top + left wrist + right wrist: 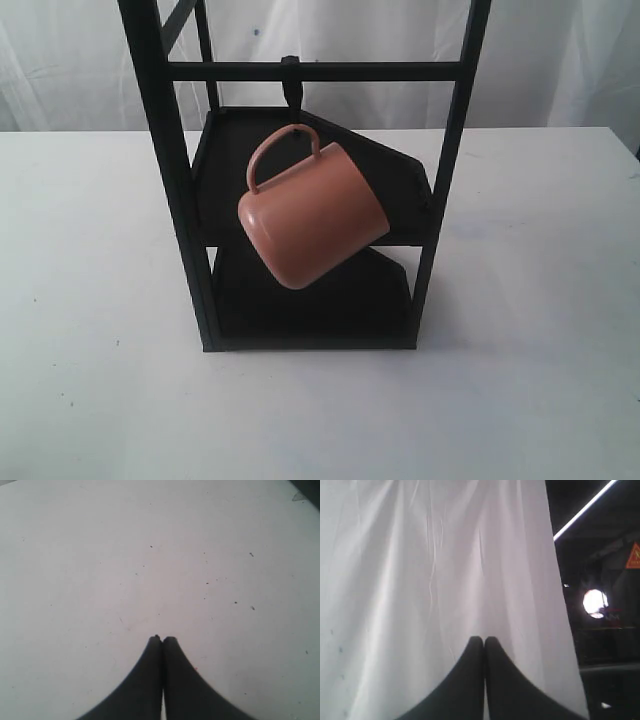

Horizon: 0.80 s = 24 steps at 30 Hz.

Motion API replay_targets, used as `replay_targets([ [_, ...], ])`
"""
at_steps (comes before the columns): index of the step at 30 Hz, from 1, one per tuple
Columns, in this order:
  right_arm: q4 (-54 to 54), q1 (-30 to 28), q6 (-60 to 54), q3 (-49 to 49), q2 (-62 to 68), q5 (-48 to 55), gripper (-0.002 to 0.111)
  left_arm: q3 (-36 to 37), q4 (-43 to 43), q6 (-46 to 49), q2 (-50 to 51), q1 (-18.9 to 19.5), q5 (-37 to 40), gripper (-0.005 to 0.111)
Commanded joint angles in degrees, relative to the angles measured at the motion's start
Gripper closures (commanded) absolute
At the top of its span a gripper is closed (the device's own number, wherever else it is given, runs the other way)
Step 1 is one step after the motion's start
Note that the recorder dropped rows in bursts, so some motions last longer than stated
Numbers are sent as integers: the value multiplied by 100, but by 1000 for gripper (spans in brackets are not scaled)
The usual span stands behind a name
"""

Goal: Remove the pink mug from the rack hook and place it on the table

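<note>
The pink mug's rim (379, 214) should be taken after I swing down and open my right gripper, which is shut and faces the white curtain (435, 580), away from the rack.
The pink mug (312, 215) hangs tilted by its thin loop handle from the small black rack hook (291, 82) on the rack's top crossbar, above the dark shelves. The rack (170, 180) stands on the white table (90, 300). Neither gripper shows in the exterior view. My left gripper (162, 639) is shut with nothing in it, over bare speckled tabletop (150, 555). My right gripper (484, 639) is shut too, holding nothing and facing a white curtain. The mug appears in neither wrist view.
A white curtain (560, 60) hangs behind the table and fills most of the right wrist view (420, 580). Beyond its edge is a dark room with a bright lamp (595, 602). The rack's two dark shelves (400, 180) sit behind and under the mug.
</note>
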Motion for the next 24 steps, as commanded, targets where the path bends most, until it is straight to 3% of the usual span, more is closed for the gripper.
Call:
replay_targets([
  [1,-12,38,1687,12,-9,-483,108,25,1,-29,-25,6,138,107],
  [6,-12,38,1849,12,-9,629,108,25,1,-29,-25,6,138,107],
  [11,-12,38,1857,12,-9,2663,108,25,1,-29,-25,6,138,107],
  [13,-12,38,1862,12,-9,2890,108,25,1,-29,-25,6,138,107],
  [20,307,38,2033,12,-9,1678,108,25,1,-29,-25,6,138,107],
  [24,562,38,3352,-59,-9,101,108,25,1,-29,-25,6,138,107],
])
